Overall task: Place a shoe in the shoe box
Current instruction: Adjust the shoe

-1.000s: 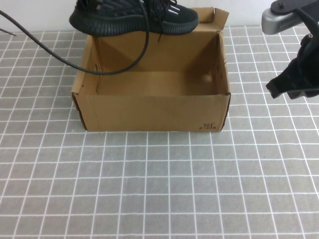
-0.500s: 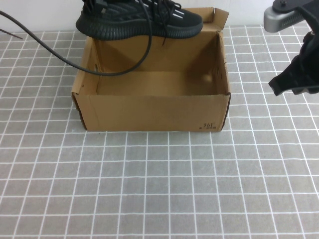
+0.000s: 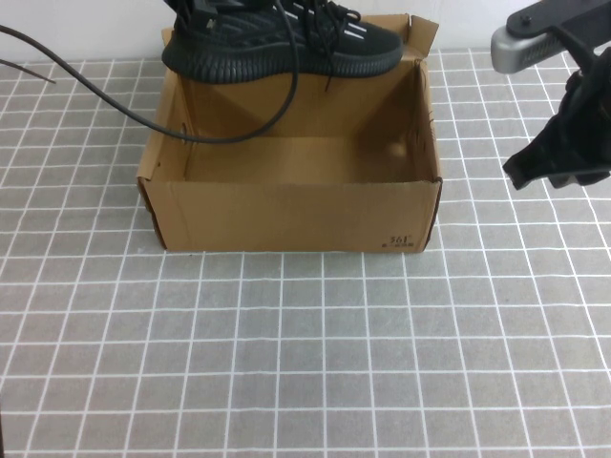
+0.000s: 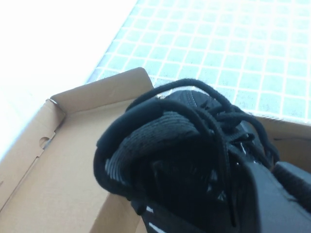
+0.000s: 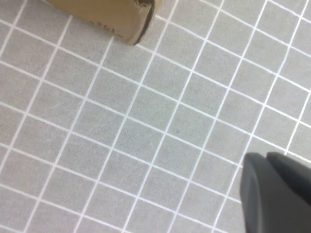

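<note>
Next, my left gripper brings the black shoe [image 3: 277,55] back toward my base and lowers it into the box's open inside [image 3: 301,157], because the shoe is hanging over the shoe box's back side.
The black shoe [image 3: 277,43] hangs over the back wall of the open brown shoe box [image 3: 286,215], toe pointing right, laces dangling. My left gripper [image 4: 277,187] is shut on the shoe [image 4: 170,145] near its heel collar; in the high view this gripper's fingertips show at the picture's top edge. The box's inside [image 4: 48,160] lies bare below the shoe. My right gripper [image 3: 558,167] hovers to the right of the box, shut and holding nothing [image 5: 266,160].
A black cable [image 3: 191,134] loops from the left edge across the box's back left corner. The box's flap lid [image 3: 410,33] stands up at the back right. One box corner [image 5: 112,17] shows in the right wrist view above grey gridded table.
The shoe has moved to the right and slightly lower over the box's back wall. The right arm has shifted a little to the left.
</note>
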{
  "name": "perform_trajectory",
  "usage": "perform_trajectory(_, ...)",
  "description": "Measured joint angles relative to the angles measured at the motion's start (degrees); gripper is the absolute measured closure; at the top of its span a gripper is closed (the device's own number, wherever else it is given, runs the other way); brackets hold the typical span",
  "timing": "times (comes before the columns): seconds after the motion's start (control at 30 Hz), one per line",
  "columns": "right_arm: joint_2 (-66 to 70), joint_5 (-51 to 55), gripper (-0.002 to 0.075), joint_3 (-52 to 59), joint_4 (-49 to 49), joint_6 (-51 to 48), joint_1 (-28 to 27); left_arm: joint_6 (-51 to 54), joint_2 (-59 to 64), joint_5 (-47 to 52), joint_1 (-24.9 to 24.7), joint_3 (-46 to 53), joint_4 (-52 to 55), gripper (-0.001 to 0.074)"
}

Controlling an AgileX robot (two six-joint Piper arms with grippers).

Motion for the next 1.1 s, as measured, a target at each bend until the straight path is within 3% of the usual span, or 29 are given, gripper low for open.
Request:
perform_trajectory(0.43, 1.00, -0.44, 0.0742, 0.00, -2.62, 0.00, -0.11, -1.18, 0.00, 0.01, -5.96, 0.00, 2.20, 0.0722)
perform_trajectory(0.57, 1.00, -0.44, 0.0742, 0.00, -4.12, 1.32, -2.11, -2.21, 0.00, 0.23, -5.70, 0.00, 4.08, 0.0722)
perform_trajectory(0.83, 1.00, -1.00, 0.0742, 0.00, -1.64, 2.69, -11.21, -0.48, 0.00, 0.02, -3.64, 0.00, 7.13, 0.0722)
perform_trajectory(1.1, 1.00, -3.32, 0.0742, 0.00, 0.26, 2.69, -12.43, 1.38, 2.93, 0.02, -3.34, 0.00, 4.75, 0.0722)
